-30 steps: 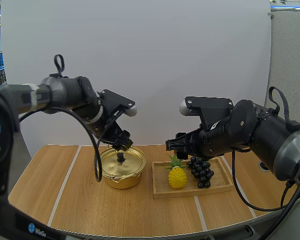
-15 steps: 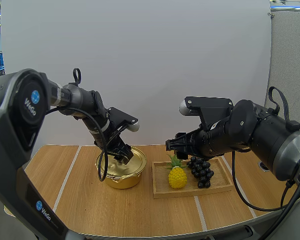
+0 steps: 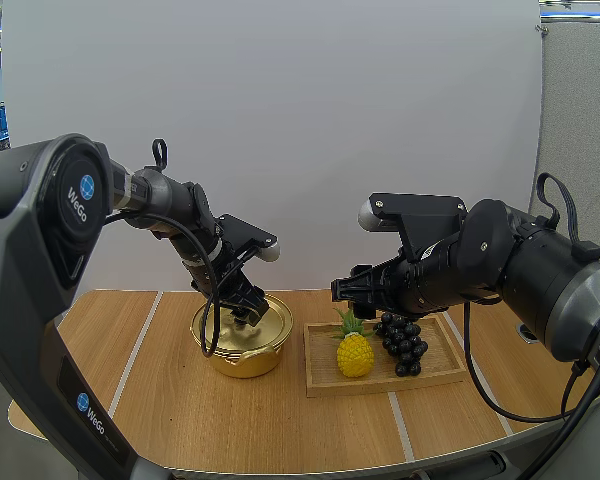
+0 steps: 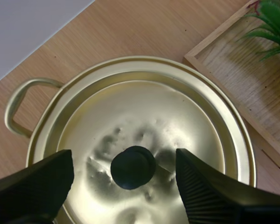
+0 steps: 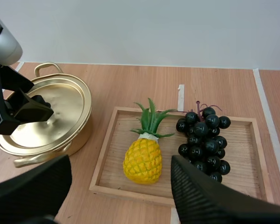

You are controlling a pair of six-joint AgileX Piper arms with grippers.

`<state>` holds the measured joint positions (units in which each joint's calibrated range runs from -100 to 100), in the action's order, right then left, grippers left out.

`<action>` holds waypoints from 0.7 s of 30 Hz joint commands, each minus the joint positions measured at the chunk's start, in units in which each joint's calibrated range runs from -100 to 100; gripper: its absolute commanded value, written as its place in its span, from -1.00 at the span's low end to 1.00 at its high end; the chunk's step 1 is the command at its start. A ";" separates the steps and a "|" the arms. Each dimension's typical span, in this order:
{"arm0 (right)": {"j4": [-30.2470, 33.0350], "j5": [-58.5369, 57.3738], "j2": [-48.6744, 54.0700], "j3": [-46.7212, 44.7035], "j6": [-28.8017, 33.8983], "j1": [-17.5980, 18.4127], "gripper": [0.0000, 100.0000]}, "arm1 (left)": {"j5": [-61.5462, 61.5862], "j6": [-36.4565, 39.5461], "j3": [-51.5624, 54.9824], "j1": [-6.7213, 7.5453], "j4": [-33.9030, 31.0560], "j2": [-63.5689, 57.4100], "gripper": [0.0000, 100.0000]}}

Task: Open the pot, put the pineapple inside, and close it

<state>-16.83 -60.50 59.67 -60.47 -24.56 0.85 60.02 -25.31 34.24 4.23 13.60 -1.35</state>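
Observation:
I am going to lower the pineapple (image 3: 355, 354). The pot's round lid (image 3: 263, 331) is wider than the pineapple is long, so the pineapple will lie inside, leaves and all.
A gold pot (image 3: 245, 350) with its lid (image 4: 144, 135) on stands left of a wooden tray (image 3: 325, 380). My left gripper (image 3: 248, 312) is open, low over the lid, its fingers (image 4: 32, 186) either side of the black knob (image 4: 133, 167) without touching it. A yellow pineapple (image 3: 355, 352) with green leaves stands in the tray's left half (image 5: 143, 158). My right gripper (image 3: 342, 290) hangs open above the pineapple, well clear of it, its fingers (image 5: 200, 196) wide apart.
A bunch of black grapes (image 3: 402, 343) lies in the tray beside the pineapple (image 5: 203, 142). The wooden table (image 3: 180, 420) has bare room in front of the pot and the tray. The pot's handles (image 4: 16, 105) stick out at its back and front.
My left gripper has come down from above the pot's rear rim to just over the lid, straddling the knob. The right arm has not moved.

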 commanded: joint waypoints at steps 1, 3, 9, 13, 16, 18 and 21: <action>-0.09 -0.20 0.14 0.59 -0.45 -0.17 1.00 | 1.17 -0.23 -0.51 0.18 2.24 0.63 1.00; -0.09 -0.20 0.14 0.59 -0.45 -0.17 1.00 | 1.30 -0.23 -0.51 0.18 2.37 0.73 1.00; -0.09 -0.20 0.14 0.59 -0.45 -0.17 1.00 | 1.30 -0.23 -0.51 0.18 2.51 0.73 0.50; -0.09 -0.20 0.14 0.59 -0.45 -0.17 1.00 | 1.39 -0.23 -0.51 0.18 2.65 0.73 -0.45; -0.09 -0.20 0.14 0.59 -0.45 -0.17 1.00 | 1.39 -0.23 -0.51 0.18 2.65 0.73 -0.92; -0.09 -0.20 0.14 0.59 -0.45 -0.17 1.00 | 1.61 -0.23 -0.51 0.18 2.65 0.73 -1.00; -0.09 -0.20 0.14 0.59 -0.45 -0.17 1.00 | 2.76 -0.23 -0.51 0.18 2.73 0.48 -1.00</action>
<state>-16.83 -60.50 59.67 -60.47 -24.56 0.85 61.05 -25.39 34.08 4.23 15.18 -0.57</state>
